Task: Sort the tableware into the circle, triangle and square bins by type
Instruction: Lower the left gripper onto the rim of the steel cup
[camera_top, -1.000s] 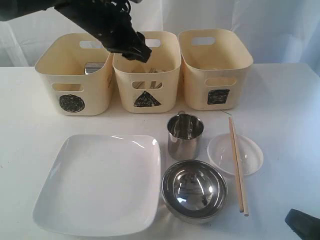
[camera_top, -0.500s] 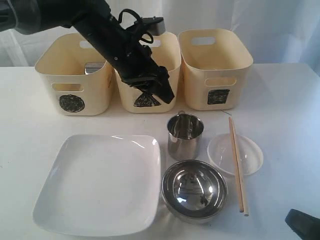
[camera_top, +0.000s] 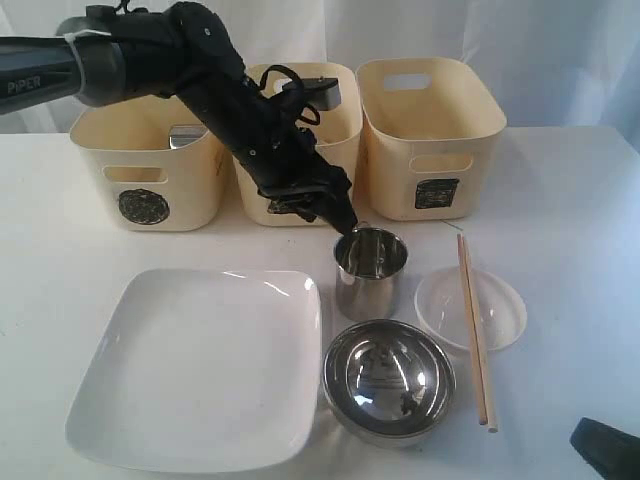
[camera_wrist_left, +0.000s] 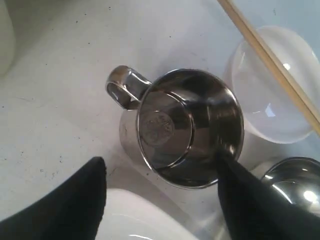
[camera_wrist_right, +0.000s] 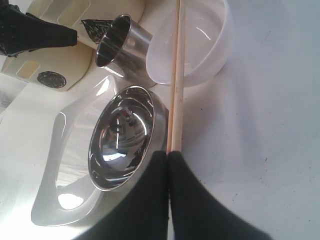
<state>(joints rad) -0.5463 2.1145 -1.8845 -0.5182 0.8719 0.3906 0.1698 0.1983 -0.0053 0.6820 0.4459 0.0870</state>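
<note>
The left gripper's open fingers are across the steel cup's rim (camera_wrist_left: 148, 161) and the cup's opening (camera_top: 372, 254) is empty, so the gripper should keep going down until the cup's side is between the fingers.
A small steel cup (camera_top: 370, 275) with a handle stands upright in the table's middle, and my left gripper (camera_top: 345, 225) hangs open just above its rim. In the left wrist view the cup (camera_wrist_left: 187, 125) lies between my spread fingers (camera_wrist_left: 75, 200), which do not touch it. Near the cup are the large white square plate (camera_top: 200, 365), the steel bowl (camera_top: 388, 380) and the clear round dish (camera_top: 470, 307) with wooden chopsticks (camera_top: 475, 330) lying across it. A second steel cup (camera_top: 188, 135) shows inside the circle bin (camera_top: 145, 190). My right gripper (camera_wrist_right: 167, 152) is shut and empty, short of the chopsticks (camera_wrist_right: 176, 75).
Three cream bins stand in a row at the back: circle, triangle (camera_top: 295, 195) and square (camera_top: 430, 150). My left arm crosses in front of the triangle bin and hides its contents. The right gripper (camera_top: 605, 445) rests at the front right corner.
My left arm has swung down from above the triangle bin to the steel cup on the table, with its gripper open. The right arm has not moved.
</note>
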